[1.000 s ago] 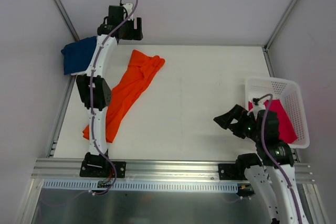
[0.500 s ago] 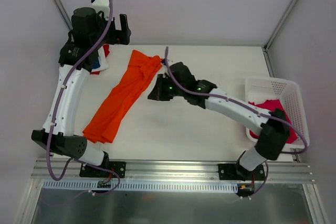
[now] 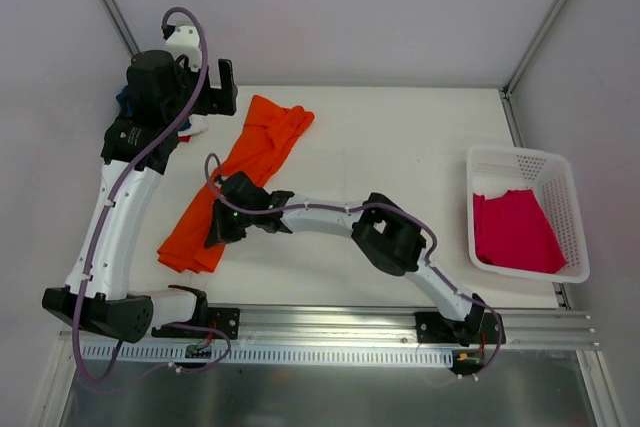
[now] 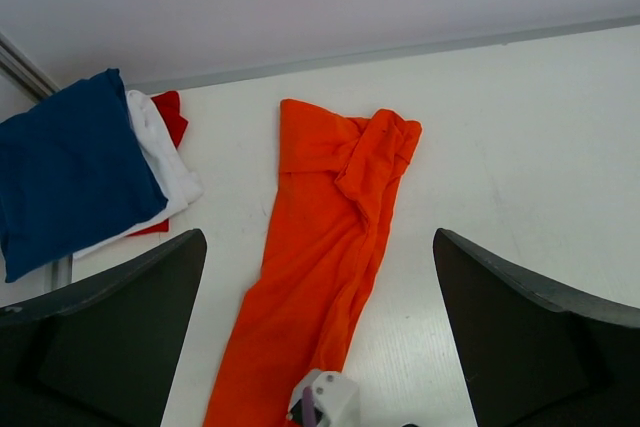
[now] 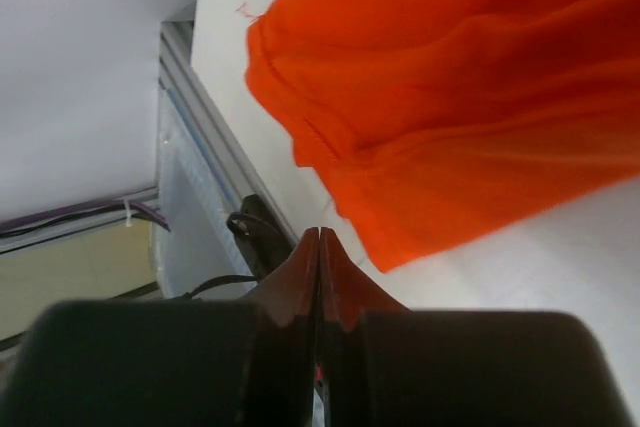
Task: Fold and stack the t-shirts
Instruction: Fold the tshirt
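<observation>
My right gripper should swing the orange t-shirt (image 3: 258, 152) straight before my left gripper comes down to its near end (image 3: 186, 247), because the t-shirt slants toward the front rail.
A bright orange t-shirt (image 3: 240, 172) lies bunched into a long strip, running from the table's back down toward the front left. My right gripper (image 3: 213, 235) reaches across to its near end. In the right wrist view that gripper (image 5: 318, 233) is shut, its tips above the table just beside the orange hem (image 5: 385, 247), with no cloth seen between them. My left gripper (image 3: 225, 87) hangs open high over the back left, and its view looks down on the orange t-shirt (image 4: 330, 237). Navy (image 4: 70, 177), white (image 4: 160, 152) and red (image 4: 170, 112) t-shirts lie stacked. A magenta t-shirt (image 3: 515, 232) lies in the basket.
The white lattice basket (image 3: 555, 162) stands at the right edge. The metal rail (image 3: 330, 322) runs along the front edge, close to my right gripper. The raised left arm (image 3: 120, 207) hides most of the stacked t-shirts in the top view.
The right arm has swung out from beside the basket, past the orange t-shirt's far end, down to its near end, and its gripper has shut. The left arm has lifted and pulled left.
</observation>
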You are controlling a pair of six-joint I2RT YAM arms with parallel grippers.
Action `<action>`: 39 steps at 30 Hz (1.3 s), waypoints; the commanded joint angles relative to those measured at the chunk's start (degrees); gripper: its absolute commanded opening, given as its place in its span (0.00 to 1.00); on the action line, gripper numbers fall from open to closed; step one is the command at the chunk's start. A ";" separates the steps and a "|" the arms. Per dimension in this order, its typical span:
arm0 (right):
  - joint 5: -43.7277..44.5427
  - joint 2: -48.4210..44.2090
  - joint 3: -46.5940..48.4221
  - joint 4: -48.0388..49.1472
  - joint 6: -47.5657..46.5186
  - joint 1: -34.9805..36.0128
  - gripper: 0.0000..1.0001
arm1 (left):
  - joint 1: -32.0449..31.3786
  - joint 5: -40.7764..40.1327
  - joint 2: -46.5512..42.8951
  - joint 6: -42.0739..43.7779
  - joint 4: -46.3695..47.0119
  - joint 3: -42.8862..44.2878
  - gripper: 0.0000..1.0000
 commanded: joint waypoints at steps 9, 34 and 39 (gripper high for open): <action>-8.18 13.52 22.78 12.90 5.95 0.41 0.01 | -0.03 2.99 -3.51 -0.49 2.71 -5.06 0.96; 0.08 2.06 -15.06 20.30 8.16 -7.68 0.00 | -2.67 2.90 -8.18 0.56 4.29 -8.23 0.97; 4.83 -5.86 -26.75 16.25 4.03 -9.00 0.01 | -3.02 2.99 -8.09 0.56 4.82 -8.75 0.97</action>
